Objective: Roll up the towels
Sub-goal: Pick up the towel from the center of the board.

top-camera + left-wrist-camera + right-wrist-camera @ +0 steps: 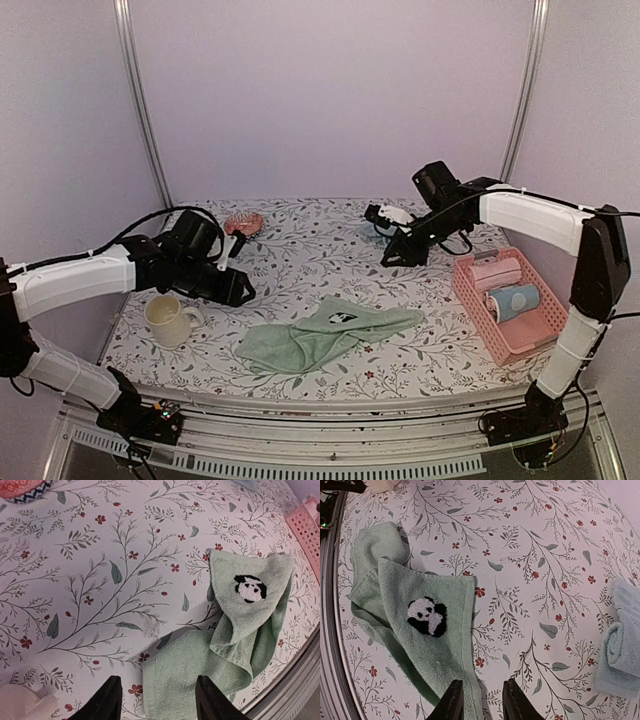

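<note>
I can see that the light green towel's corner (471, 579) by the panda patch is clear of folds, so I should keep moving my right gripper to that corner (331, 298) until its fingers are on both sides of it.
A light green towel (325, 333) with a panda patch lies crumpled and partly folded over itself at the front middle of the floral table. It also shows in the left wrist view (225, 645) and the right wrist view (410, 625). My left gripper (240, 290) hangs above the table left of the towel, open and empty (157, 702), with the towel's corner between its fingers in view below. My right gripper (392, 255) hangs behind the towel, open and empty (481, 702), above the towel's hem. A loosely folded light blue towel (622, 650) lies on the table at the back, right of the middle.
A pink basket (478, 300) at the right holds a pink roll (497, 275) and a blue roll (515, 300). A cream mug (168, 320) stands front left. A red patterned bowl (243, 222) sits at the back left. The table's front edge runs just below the towel.
</note>
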`<act>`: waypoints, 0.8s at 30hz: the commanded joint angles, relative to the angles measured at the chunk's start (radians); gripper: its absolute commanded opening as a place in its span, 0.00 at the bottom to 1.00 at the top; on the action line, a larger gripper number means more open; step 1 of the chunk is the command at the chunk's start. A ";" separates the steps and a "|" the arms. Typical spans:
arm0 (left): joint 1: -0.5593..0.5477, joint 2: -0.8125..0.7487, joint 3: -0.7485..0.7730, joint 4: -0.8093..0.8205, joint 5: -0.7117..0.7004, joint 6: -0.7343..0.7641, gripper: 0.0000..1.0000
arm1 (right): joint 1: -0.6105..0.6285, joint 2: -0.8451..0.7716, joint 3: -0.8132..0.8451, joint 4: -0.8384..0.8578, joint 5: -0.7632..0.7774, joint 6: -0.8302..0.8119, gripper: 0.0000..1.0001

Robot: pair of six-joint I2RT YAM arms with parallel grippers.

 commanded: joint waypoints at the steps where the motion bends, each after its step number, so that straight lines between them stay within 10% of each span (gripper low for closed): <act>1: 0.004 -0.010 -0.052 -0.033 0.069 -0.016 0.50 | 0.035 0.183 0.140 -0.041 0.010 0.118 0.28; 24: -0.004 0.088 -0.087 0.042 0.104 -0.027 0.36 | 0.204 0.682 0.531 -0.100 0.114 0.117 0.36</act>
